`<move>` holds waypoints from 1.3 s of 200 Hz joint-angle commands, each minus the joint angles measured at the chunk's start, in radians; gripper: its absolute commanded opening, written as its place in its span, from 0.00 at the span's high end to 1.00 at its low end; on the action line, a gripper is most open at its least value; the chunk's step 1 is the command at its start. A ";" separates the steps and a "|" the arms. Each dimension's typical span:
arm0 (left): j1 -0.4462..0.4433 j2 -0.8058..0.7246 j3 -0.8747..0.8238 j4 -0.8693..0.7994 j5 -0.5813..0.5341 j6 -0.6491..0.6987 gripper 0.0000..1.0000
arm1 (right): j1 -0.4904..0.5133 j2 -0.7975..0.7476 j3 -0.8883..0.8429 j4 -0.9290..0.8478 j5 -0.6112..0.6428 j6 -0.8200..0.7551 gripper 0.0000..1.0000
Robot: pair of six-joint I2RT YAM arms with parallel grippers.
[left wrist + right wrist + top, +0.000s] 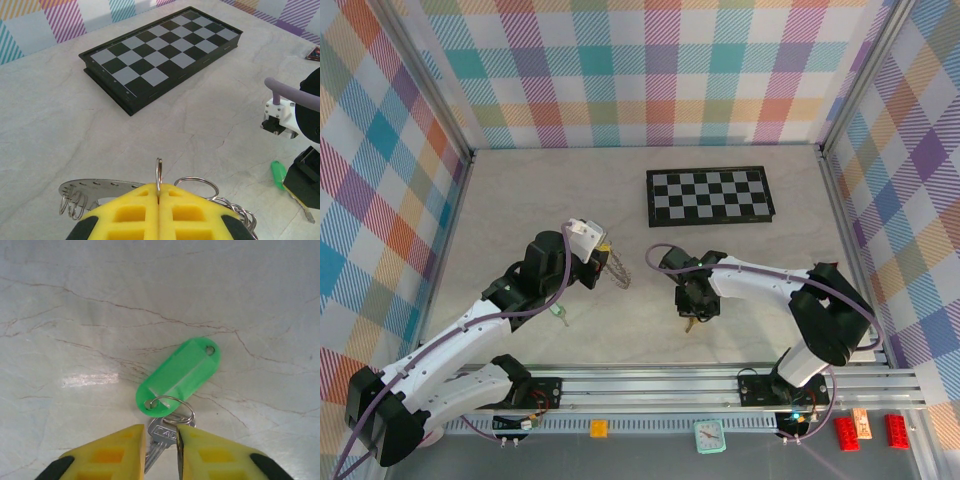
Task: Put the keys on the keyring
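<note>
The key's wire ring [192, 411] lies at a slant across my right gripper's open fingers. I should close them to turn the ring upright, then open them again and pinch it square [176, 421].
My left gripper [603, 262] [159, 187] is shut on a thin wire loop of the keyring [619, 268], held above the table. The keyring's flat grey plate [95, 189] with small holes and more wire loops hangs beside the yellow fingers [125, 212]. One key [165, 432] with a green plastic tag [177, 372] lies flat on the table. My right gripper [695, 303] [161, 432] is open, its fingertips on either side of the silver key head. A second green key [560, 315] lies on the table beside the left arm.
A folded black-and-white checkerboard [710, 195] [162, 52] lies at the back right of the marble table [520, 210]. Checked walls close in three sides. The right arm [300, 115] stands close to the right of the left gripper. Small items sit on the near rail [708, 435].
</note>
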 commanded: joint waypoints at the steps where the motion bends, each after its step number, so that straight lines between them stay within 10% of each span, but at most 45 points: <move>1: -0.014 -0.011 -0.001 0.020 -0.005 0.018 1.00 | -0.023 -0.017 0.000 -0.028 0.002 -0.020 0.67; 260: -0.015 -0.006 0.002 0.014 -0.001 0.019 1.00 | -0.063 -0.001 -0.011 0.013 -0.037 -0.077 0.80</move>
